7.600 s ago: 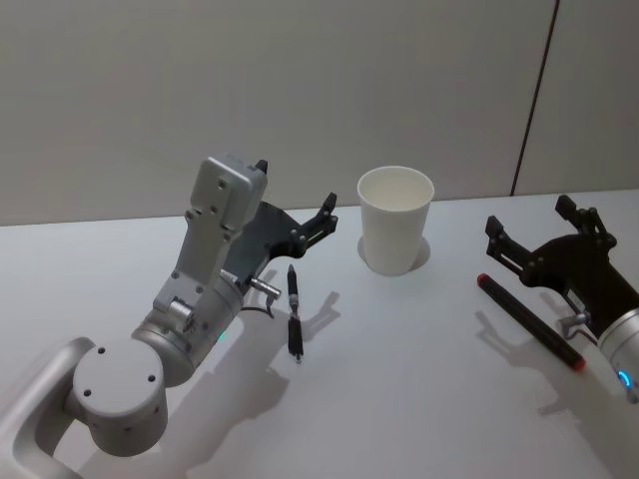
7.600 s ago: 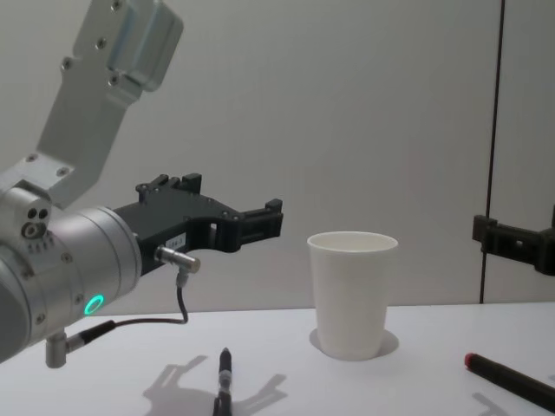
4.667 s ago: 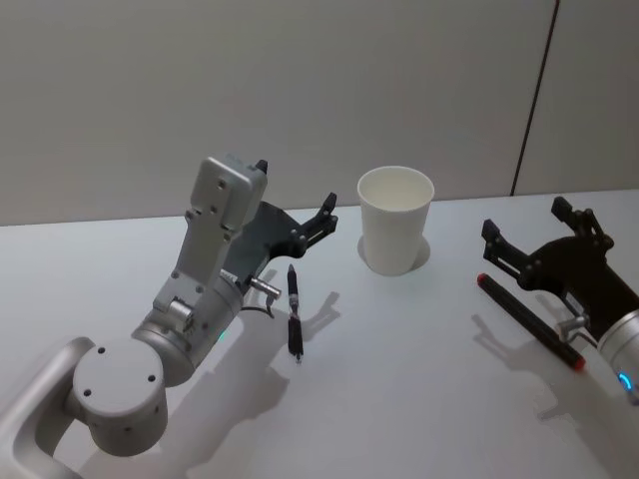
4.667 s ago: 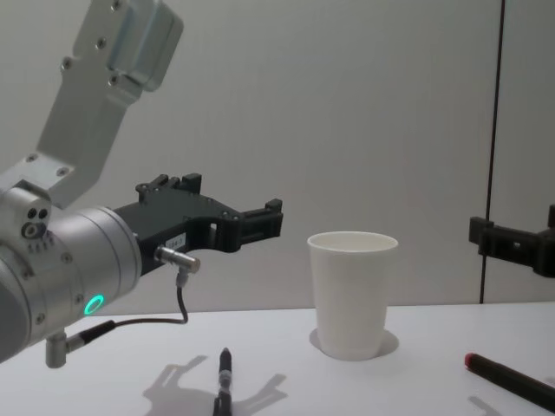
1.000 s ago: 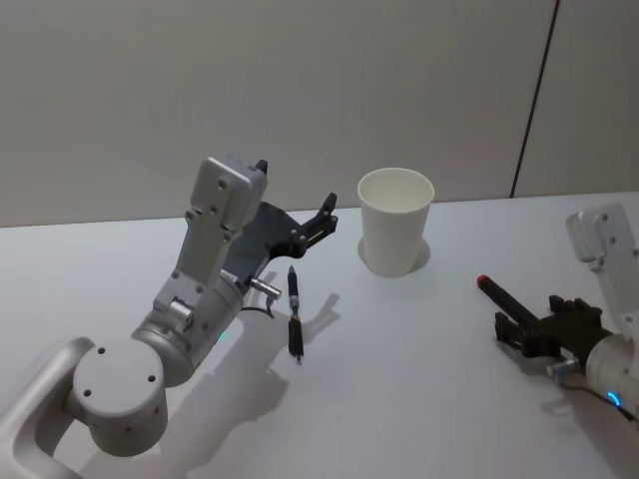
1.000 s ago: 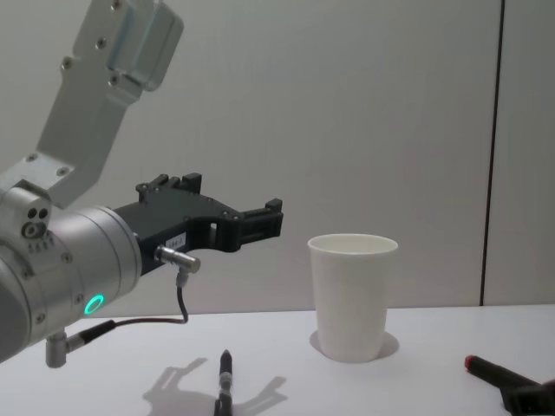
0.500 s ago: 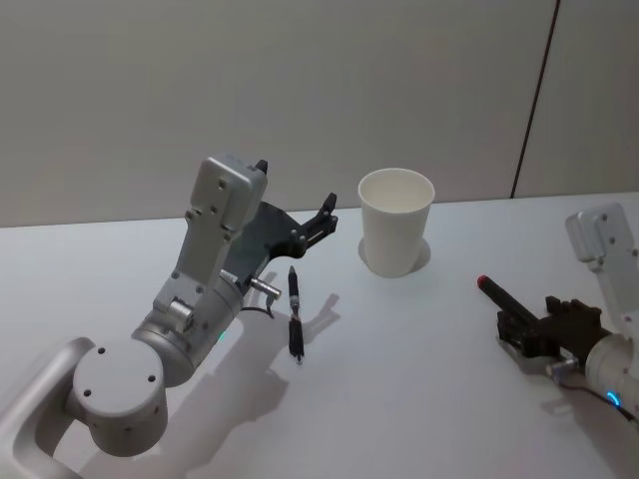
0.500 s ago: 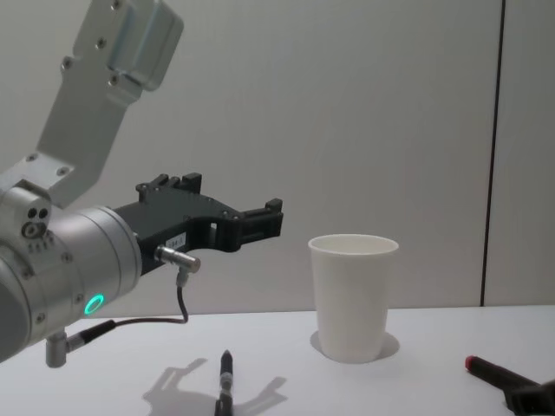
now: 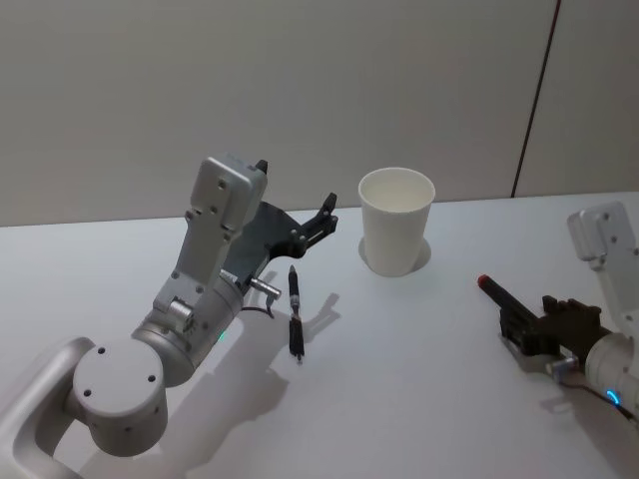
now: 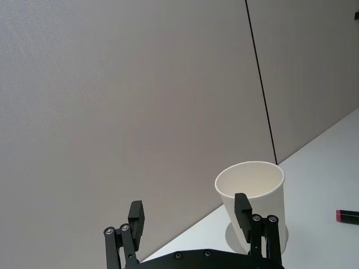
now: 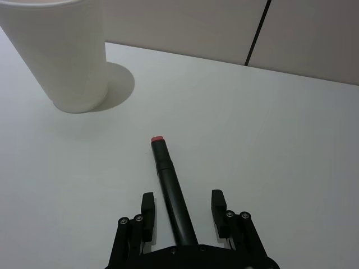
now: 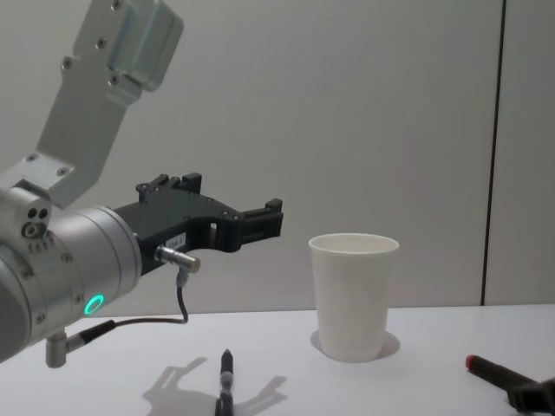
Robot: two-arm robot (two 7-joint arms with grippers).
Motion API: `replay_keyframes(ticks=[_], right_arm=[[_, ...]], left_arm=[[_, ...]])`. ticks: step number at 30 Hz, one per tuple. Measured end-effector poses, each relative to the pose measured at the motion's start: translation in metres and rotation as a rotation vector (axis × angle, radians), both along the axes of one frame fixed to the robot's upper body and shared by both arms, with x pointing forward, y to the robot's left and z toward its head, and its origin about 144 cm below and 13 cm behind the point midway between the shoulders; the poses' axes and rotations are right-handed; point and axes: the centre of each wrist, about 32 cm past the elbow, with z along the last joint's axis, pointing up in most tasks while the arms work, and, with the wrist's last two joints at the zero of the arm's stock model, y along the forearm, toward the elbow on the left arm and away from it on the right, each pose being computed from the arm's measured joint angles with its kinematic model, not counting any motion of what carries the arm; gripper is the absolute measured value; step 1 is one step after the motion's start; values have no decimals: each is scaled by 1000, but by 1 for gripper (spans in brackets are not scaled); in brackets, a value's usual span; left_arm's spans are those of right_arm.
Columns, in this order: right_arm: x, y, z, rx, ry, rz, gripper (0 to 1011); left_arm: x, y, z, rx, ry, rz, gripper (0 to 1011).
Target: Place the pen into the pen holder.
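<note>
The red-tipped pen (image 12: 498, 373) will lean on the cup's rim with the pen's red end showing when I lower it in, because the white paper cup's opening (image 12: 355, 244) is wide.
A black pen with a red tip (image 9: 491, 290) (image 11: 168, 182) (image 12: 487, 370) lies on the white table at the right. My right gripper (image 9: 526, 330) (image 11: 182, 206) (image 12: 533, 395) is low over its rear half, open, one finger on each side and gaps to the barrel. The pen holder, a white paper cup (image 9: 396, 221) (image 12: 353, 295) (image 11: 61, 56) (image 10: 252, 193), stands upright at the back centre, apart from the pen. My left gripper (image 9: 324, 215) (image 12: 260, 222) (image 10: 189, 213) hovers open above the table, left of the cup, holding nothing.
A second black pen (image 9: 294, 311) (image 12: 225, 383), with a silver-grey middle, lies on the table below the left gripper. The grey wall rises just behind the cup. Bare table (image 9: 399, 379) spreads between the two pens and in front of the cup.
The right gripper came down from above the table onto the red-tipped pen and now straddles it; in the last half second it barely shifted. Left arm, cup and both pens stayed put.
</note>
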Motion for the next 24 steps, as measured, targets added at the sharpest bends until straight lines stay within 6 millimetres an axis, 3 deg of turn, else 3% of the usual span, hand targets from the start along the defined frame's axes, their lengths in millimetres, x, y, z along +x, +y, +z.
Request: replay_keyframes(ticks=[16,24], right_arm=[[1,0,0,7,-4,1,433],[1,0,-1,9,-7,2,179]], left_arm=[[0,0,0,0,0,0,1001],[0,0,0,0,0,0,1001]])
